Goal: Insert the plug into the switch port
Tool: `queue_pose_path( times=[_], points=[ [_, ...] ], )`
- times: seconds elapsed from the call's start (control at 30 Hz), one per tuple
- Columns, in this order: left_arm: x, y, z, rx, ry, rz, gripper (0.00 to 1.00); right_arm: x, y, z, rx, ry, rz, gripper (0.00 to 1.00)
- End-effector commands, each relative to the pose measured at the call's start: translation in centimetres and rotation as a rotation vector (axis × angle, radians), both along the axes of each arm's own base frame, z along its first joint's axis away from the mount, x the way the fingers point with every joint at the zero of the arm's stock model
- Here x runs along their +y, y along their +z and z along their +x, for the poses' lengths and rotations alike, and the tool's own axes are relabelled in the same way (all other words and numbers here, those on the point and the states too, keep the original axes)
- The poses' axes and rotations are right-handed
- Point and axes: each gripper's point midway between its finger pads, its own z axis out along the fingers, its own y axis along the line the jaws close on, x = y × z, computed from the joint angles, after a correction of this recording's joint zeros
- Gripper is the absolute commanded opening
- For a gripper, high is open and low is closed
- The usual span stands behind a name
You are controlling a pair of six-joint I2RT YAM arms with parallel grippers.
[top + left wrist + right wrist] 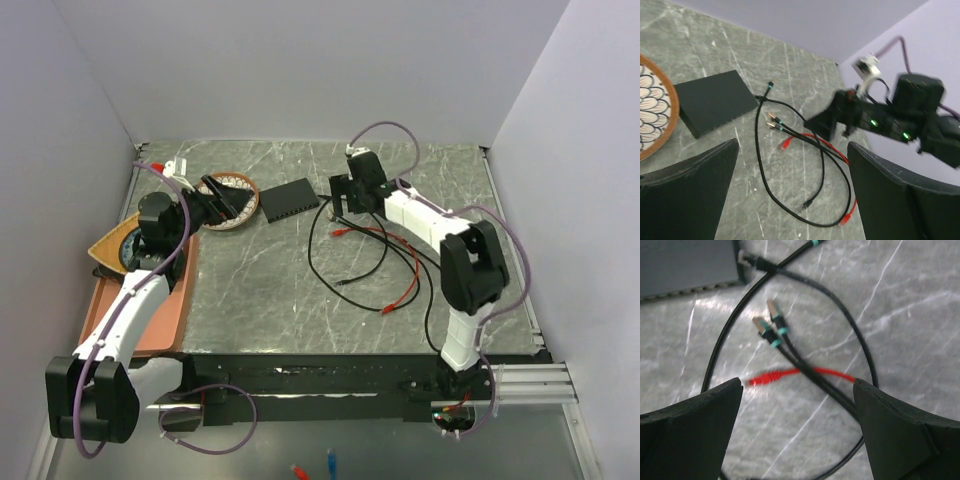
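The black plug (761, 263) will come away freely when the robot lifts the plug's cable, because the clear tip (744, 258) shows outside the switch's corner.
The flat black switch (290, 199) lies at the back middle of the table; it also shows in the left wrist view (715, 102) and the right wrist view (685, 265). A black plug (747, 260) rests against its corner; I cannot tell if it sits in a socket. Two teal-banded plugs (769, 325) and a red plug (762, 378) lie loose beside the switch. My right gripper (798, 382) is open and empty, hovering over the red plug (340, 231). My left gripper (220, 200) is open and empty over the round patterned dish (238, 190).
Black and red cables (385, 270) loop across the table's middle, with a red plug end (846, 218) and a black plug end (806, 204). An orange tray with raised sides lies at the left under my left arm. White walls stand close on three sides.
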Motion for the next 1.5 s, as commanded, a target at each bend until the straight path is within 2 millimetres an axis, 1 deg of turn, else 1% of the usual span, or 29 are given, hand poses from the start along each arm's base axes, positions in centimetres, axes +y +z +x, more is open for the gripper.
queue_pose_path(
  times=[0.0,0.03,0.07,0.1,0.13,0.17,0.23,0.3,0.33,0.47,0.5,0.7,0.8,0.83,0.9,0.93,0.97,1.0,1.03,1.07,1.1,1.13,1.2,1.23,1.27,1.33,1.37,1.43,1.47],
  points=[
    [-1.4,2.5,-0.3,-0.069,-0.094,-0.026,0.96,-0.6,-0.5,2.8,0.016,-0.038,-0.114,0.99],
    [-1.6,2.5,-0.4,-0.068,-0.109,-0.028,0.96,-0.9,-1.0,2.9,0.041,-0.039,-0.140,0.99],
    [-1.6,2.4,-0.3,-0.064,-0.114,-0.025,0.96,-0.6,-0.1,4.0,0.023,-0.038,-0.133,0.99],
    [-1.7,2.3,-0.3,-0.061,-0.118,-0.024,0.96,-0.7,-1.7,4.3,0.059,-0.041,-0.150,0.99],
    [-1.7,2.4,-0.2,-0.060,-0.123,-0.023,0.96,-1.0,-2.1,4.3,0.086,-0.043,-0.156,0.99],
    [-1.8,2.4,-0.3,-0.063,-0.131,-0.019,0.96,-0.8,-2.2,5.1,0.097,-0.046,-0.143,0.99],
    [-1.9,2.7,-0.3,-0.076,-0.134,-0.022,0.96,-1.5,-2.1,6.0,0.108,-0.074,-0.110,0.99],
    [-1.9,2.5,-0.4,-0.076,-0.137,-0.025,0.96,-1.9,-3.2,6.1,0.160,-0.084,-0.066,0.99],
    [-1.9,2.5,-0.4,-0.076,-0.134,-0.027,0.96,-3.0,-3.2,6.6,0.169,-0.111,-0.053,0.99],
    [-1.7,1.6,0.1,-0.048,-0.117,-0.015,0.96,-3.9,-5.2,6.6,0.237,-0.118,-0.024,0.99],
    [-1.7,1.9,0.3,-0.049,-0.117,-0.012,0.96,-3.7,-5.5,6.4,0.251,-0.104,-0.017,0.98],
    [-2.2,1.4,0.8,-0.017,-0.149,-0.013,0.96,-3.7,-7.8,5.8,0.304,-0.097,-0.021,0.94],
    [-2.2,1.3,0.8,-0.015,-0.152,-0.010,0.96,-3.5,-8.4,5.7,0.321,-0.089,-0.016,0.89],
    [-2.3,1.3,0.7,-0.018,-0.158,-0.009,0.96,-3.2,-8.6,5.5,0.326,-0.077,-0.007,0.83],
    [-2.3,1.3,0.6,-0.018,-0.161,-0.013,0.96,-3.3,-8.9,5.5,0.329,-0.075,-0.010,0.77],
    [-2.3,1.6,0.6,-0.025,-0.161,-0.018,0.96,-3.3,-9.0,5.5,0.328,-0.074,-0.012,0.69],
    [-2.4,1.7,0.5,-0.030,-0.165,-0.021,0.96,-3.4,-9.2,5.5,0.330,-0.077,-0.021,0.66],
    [-2.4,1.8,0.5,-0.030,-0.165,-0.022,0.96,-3.5,-9.3,5.5,0.331,-0.074,-0.031,0.60],
    [-2.3,1.8,0.4,-0.032,-0.164,-0.017,0.96,-3.6,-9.2,5.8,0.328,-0.081,-0.030,0.37],
    [-2.2,1.7,0.5,-0.026,-0.155,-0.014,0.96,-3.7,-9.3,5.7,0.333,-0.079,-0.031,0.29],
    [-2.1,1.7,0.6,-0.026,-0.151,-0.010,0.96,-3.6,-9.0,5.9,0.325,-0.082,-0.028,0.20],
    [-2.0,1.7,0.6,-0.030,-0.145,-0.003,0.96,-3.9,-8.8,6.0,0.320,-0.087,-0.024,0.08],
    [-1.9,1.6,0.5,-0.025,-0.137,-0.001,0.96,-3.8,-7.6,6.3,0.289,-0.093,-0.015,0.00],
    [-1.9,1.8,0.5,-0.030,-0.136,0.001,0.96,-4.1,-7.3,6.2,0.279,-0.100,-0.023,0.00],
    [-1.9,1.8,0.5,-0.028,-0.134,0.003,0.96,-4.3,-5.8,6.6,0.238,-0.103,-0.024,0.00],
    [-1.8,2.1,0.4,-0.034,-0.128,0.005,0.96,-5.1,-4.3,6.7,0.201,-0.127,-0.046,0.00],
    [-1.8,2.1,0.4,-0.033,-0.127,0.004,0.96,-5.4,-2.2,6.8,0.158,-0.134,-0.048,0.00],
    [-1.7,1.9,0.5,-0.029,-0.119,0.003,0.96,-6.1,-0.4,6.6,0.114,-0.151,-0.064,0.00],
    [-1.7,1.9,0.5,-0.029,-0.119,0.001,0.96,-6.3,2.0,6.5,0.066,-0.153,-0.056,0.00]
  ],
)
